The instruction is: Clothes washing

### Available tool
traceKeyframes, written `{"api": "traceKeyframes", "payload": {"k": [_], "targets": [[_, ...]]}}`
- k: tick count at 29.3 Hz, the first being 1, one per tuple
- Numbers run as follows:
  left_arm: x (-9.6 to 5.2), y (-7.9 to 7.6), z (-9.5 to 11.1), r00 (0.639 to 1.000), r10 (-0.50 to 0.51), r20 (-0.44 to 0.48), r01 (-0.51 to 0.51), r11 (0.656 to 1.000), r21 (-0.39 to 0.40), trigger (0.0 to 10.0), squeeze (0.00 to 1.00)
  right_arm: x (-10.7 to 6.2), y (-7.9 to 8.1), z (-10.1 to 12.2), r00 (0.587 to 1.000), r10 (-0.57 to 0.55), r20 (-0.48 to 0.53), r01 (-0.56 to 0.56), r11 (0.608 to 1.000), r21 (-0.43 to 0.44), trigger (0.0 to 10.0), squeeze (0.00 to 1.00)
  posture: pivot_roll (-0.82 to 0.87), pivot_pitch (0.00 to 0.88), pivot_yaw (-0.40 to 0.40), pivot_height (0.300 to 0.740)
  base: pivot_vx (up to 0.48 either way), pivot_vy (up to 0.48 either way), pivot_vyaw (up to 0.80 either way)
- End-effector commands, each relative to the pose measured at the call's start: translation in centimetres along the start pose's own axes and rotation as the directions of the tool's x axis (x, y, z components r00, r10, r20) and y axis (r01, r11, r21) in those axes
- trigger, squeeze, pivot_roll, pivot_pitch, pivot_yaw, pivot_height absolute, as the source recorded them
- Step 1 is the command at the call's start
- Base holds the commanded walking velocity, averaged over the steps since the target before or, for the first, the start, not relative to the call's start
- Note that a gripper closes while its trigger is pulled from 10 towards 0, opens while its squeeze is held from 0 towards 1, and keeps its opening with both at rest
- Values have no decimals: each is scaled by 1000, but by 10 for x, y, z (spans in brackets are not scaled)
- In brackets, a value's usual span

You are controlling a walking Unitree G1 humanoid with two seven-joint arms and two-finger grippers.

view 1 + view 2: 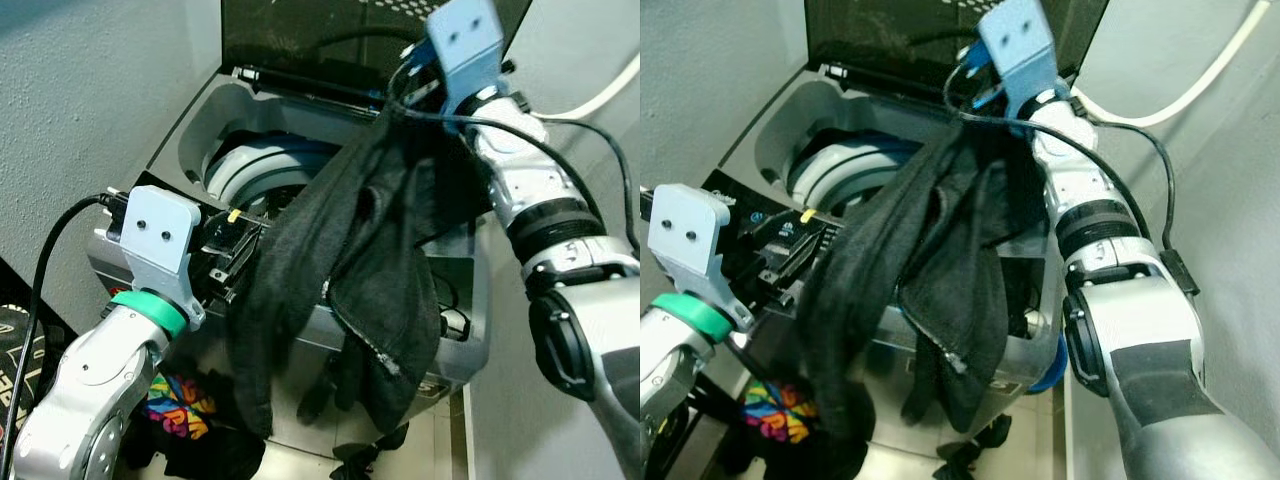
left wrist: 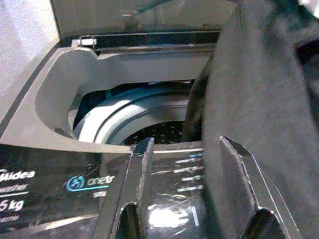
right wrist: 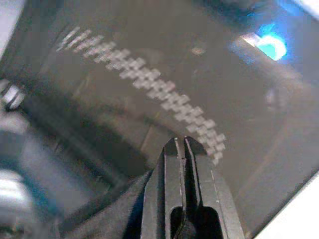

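I expect the black garment's long ends [image 1: 254, 365], which hang outside the machine's front edge [image 1: 318, 328], to stay draped over it when I lower the rest into the drum.
A top-loading washing machine [image 1: 200, 120] stands with its lid [image 1: 330, 30] up, and the drum [image 1: 250, 170] shows inside. My right gripper [image 3: 180, 149] is raised over the opening, shut on a black garment [image 1: 350, 270]. The garment hangs down in long folds across the machine's front edge. My left gripper [image 2: 184, 144] stands open over the front control panel [image 2: 45, 184], its fingers [image 1: 235, 250] right beside the hanging cloth. One finger in the left wrist view is in front of the garment [image 2: 259, 99].
A colourful cloth [image 1: 180, 400] and dark clothes [image 1: 360, 455] lie on the floor in front of the machine. Grey walls close in on both sides. A white hose [image 1: 600, 95] runs along the right wall.
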State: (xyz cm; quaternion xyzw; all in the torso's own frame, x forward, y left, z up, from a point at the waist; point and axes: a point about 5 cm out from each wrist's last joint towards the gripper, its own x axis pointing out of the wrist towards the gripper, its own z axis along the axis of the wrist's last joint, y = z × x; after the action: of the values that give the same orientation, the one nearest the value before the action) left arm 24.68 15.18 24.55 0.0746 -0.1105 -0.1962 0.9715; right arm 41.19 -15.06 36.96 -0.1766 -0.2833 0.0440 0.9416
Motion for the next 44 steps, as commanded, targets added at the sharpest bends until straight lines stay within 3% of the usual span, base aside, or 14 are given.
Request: {"api": "traceKeyframes", "payload": {"k": [1,4,5,6,8,9,13,14,26,27,31,35,37,44], "targets": [[1,-1,-2,1000,-10,-14,10,1000,-4,10000,0,6,-16,21,992,-92,90,89,995,37,0,0,84,71,-41,740,0,0,0],[1,0,-2,1000,-16,-13,16,1000,-1,10000,0,8,-2,11,999,40,1,-39,996,83,627,0,81,68,-34,740,0,0,0],[2,-1,-2,1000,-20,-13,20,1000,0,10000,0,7,10,6,990,139,-23,-136,986,101,10000,0,81,68,-34,740,0,0,0],[3,-2,-3,999,-29,-14,29,1000,1,10000,0,-1,35,-9,943,324,-73,-316,944,99,10000,0,78,66,-31,740,0,0,0],[3,-2,-3,999,-32,-14,32,999,2,10000,0,-4,42,-14,924,373,-86,-364,926,101,10000,0,78,66,-31,740,0,0,0],[3,-2,-3,999,-34,-14,34,999,2,10000,0,-9,51,-20,893,438,-103,-430,898,92,10000,1000,80,64,-29,740,0,0,0],[4,-3,-3,999,-38,-14,38,999,4,10000,0,-19,67,-31,823,557,-116,-551,831,82,10000,1000,80,64,-29,740,0,0,0],[4,-2,-3,999,-39,-15,39,999,6,10000,0,-20,68,-31,818,564,-115,-561,826,62,10000,0,79,61,-23,740,0,0,0],[5,-3,-2,998,-57,-10,57,998,7,10000,0,-10,34,-13,886,464,-7,-459,877,142,10000,0,77,49,-21,740,0,0,0],[3,-4,-3,998,-64,-12,64,998,7,10000,0,-15,30,-15,843,538,20,-531,824,195,10000,1000,77,41,-25,740,0,0,0],[1,-2,-2,998,-63,-11,63,998,12,10000,0,-35,39,-29,673,739,26,-727,655,206,10000,1000,81,33,-34,740,0,0,0],[1,-3,0,998,-69,-3,69,998,9,10000,0,-47,41,-35,583,811,54,-795,555,244,10000,1000,81,33,-34,740,0,0,0],[-1,-9,0,993,-119,-4,119,993,0,10000,0,-64,37,-41,458,887,61,-871,434,229,10000,1000,85,26,-30,740,0,0,0],[-4,-13,-2,987,-160,-12,160,987,-8,10000,0,-86,41,-55,335,942,-15,-932,334,143,10000,1000,82,25,-28,740,0,0,0]]}}
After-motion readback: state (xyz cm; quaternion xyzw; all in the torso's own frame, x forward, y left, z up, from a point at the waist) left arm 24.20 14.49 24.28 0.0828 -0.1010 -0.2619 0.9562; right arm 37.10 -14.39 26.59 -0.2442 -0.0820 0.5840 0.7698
